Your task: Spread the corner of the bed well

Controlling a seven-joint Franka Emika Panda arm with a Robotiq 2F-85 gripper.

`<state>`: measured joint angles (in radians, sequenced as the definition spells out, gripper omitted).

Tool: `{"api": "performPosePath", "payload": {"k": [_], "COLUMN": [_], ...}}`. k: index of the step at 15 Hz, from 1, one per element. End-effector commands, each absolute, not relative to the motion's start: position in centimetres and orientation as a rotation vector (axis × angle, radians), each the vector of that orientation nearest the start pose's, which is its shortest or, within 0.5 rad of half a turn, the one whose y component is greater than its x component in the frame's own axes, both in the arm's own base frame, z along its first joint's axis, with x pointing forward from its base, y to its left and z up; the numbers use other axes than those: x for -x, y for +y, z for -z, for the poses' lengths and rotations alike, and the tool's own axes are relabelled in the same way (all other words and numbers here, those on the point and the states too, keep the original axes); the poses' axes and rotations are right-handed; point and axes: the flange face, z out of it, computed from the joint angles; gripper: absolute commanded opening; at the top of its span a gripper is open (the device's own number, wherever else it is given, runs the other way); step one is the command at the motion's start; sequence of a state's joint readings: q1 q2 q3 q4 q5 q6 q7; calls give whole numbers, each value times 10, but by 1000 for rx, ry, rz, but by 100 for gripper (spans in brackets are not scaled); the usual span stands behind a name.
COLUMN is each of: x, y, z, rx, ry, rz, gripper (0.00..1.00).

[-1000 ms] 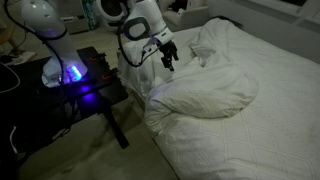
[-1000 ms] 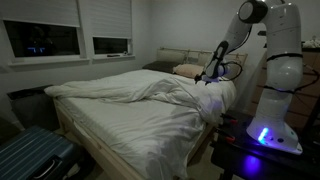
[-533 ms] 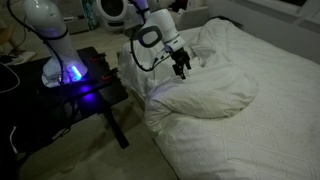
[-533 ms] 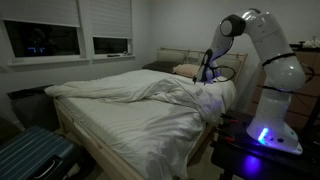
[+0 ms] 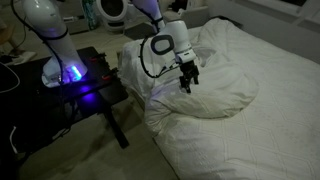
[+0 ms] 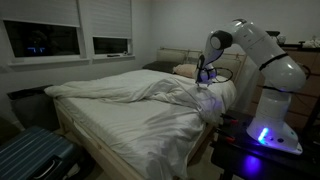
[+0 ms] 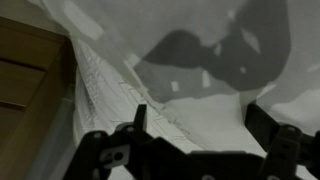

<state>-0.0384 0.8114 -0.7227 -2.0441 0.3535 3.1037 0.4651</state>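
The duvet's folded edge [image 7: 176, 118] lies across the space between my open fingers, so I should go on down until they reach the white heap [image 5: 192, 95], before I close my gripper.
The bed [image 5: 270, 110] is wide and all white; it also shows in an exterior view [image 6: 130, 125]. Its thick white duvet is folded back, and the bunched corner of the bed [image 5: 205, 95] lies in a puffy heap near the black table side, also seen in an exterior view [image 6: 205, 100]. My gripper [image 5: 187, 82] hangs just above this heap, fingers pointing down, open and empty. It also shows in an exterior view [image 6: 204, 78]. In the wrist view the gripper [image 7: 200, 120] has its two dark fingers apart over white wrinkled fabric [image 7: 190, 95], with its shadow on the cloth.
A black side table [image 5: 85, 85] with blue light stands beside the bed, carrying the robot base [image 5: 50, 40]. The wooden bed frame [image 7: 30, 70] shows at the mattress edge. A dark suitcase [image 6: 30, 155] stands at the bed's foot. Pillows [image 6: 185, 70] lie at the headboard.
My gripper, already above the bed, has moved out over the bunched duvet corner and lowered toward it. The duvet has not moved.
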Motion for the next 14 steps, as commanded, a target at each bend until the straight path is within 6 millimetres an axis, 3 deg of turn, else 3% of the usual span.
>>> {"api": "performPosePath", "payload": {"k": [1,6,11,12,13,14], "x": [-448,-452,-468,-470,-472,-473], "y": [-469,-499,-505,-506,-506,-507], "z": [-179,-147,-122,-121,-120,-121], "rx": [2762,2766,2753,2744,2730,2718], "ry": [2205,2203,2167,2169,2171,2176], "rz": [631,464,424,440,441,449], "gripper": [100,100,100,75,74,66]}}
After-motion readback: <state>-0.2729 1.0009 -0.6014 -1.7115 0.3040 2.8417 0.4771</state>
